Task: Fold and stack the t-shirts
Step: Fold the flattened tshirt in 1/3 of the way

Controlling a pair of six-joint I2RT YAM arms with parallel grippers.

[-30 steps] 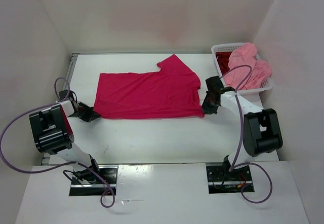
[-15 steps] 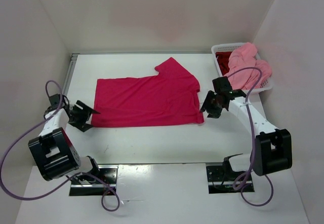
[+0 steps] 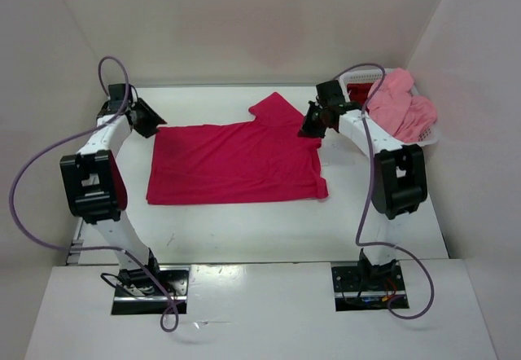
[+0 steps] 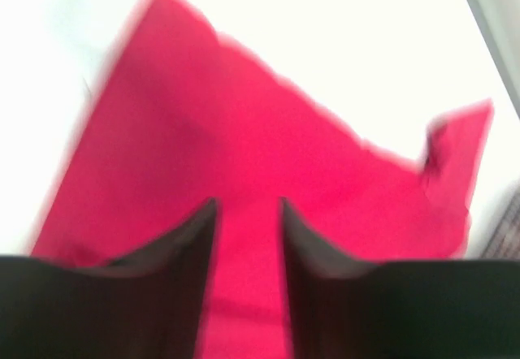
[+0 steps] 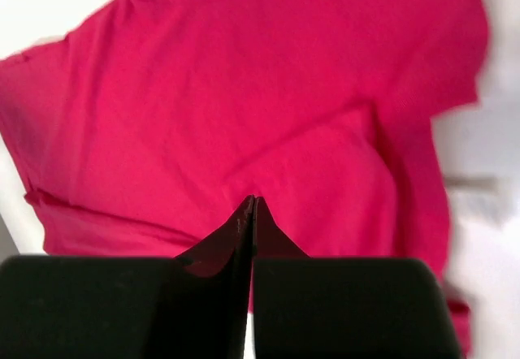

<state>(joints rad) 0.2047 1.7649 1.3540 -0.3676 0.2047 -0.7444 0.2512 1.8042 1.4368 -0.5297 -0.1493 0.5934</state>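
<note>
The crimson-pink t-shirt's sleeve (image 3: pixel 274 111) pokes out beyond the t-shirt's far edge, so my right gripper needs to grab the sleeve's tip (image 3: pixel 277 96) and fold it in over the t-shirt's body first.
The bright crimson-pink t-shirt (image 3: pixel 236 160) lies spread flat in the middle of the table, one sleeve pointing to the far side. My left gripper (image 3: pixel 151 124) is at its far left corner. In the blurred left wrist view the jaws (image 4: pixel 245 205) stand apart, with the shirt (image 4: pixel 244 123) showing between them. My right gripper (image 3: pixel 310 127) is at the far right sleeve. Its jaws (image 5: pixel 253 200) are shut, tips together over the shirt (image 5: pixel 244 91); I cannot tell whether cloth is pinched. The salmon pink t-shirt (image 3: pixel 399 103) and the dark red t-shirt (image 3: pixel 356 96) lie in the basket.
The white lattice basket (image 3: pixel 426 138) stands at the far right corner of the table. White walls close in the left, back and right sides. Purple cables loop off both arms. Bare table runs along the near side of the shirt.
Both grippers let go of the shirt's near corners and swung to its far side. The right gripper opened and shut again; the left opened and then narrowed. The shirt now lies flat.
</note>
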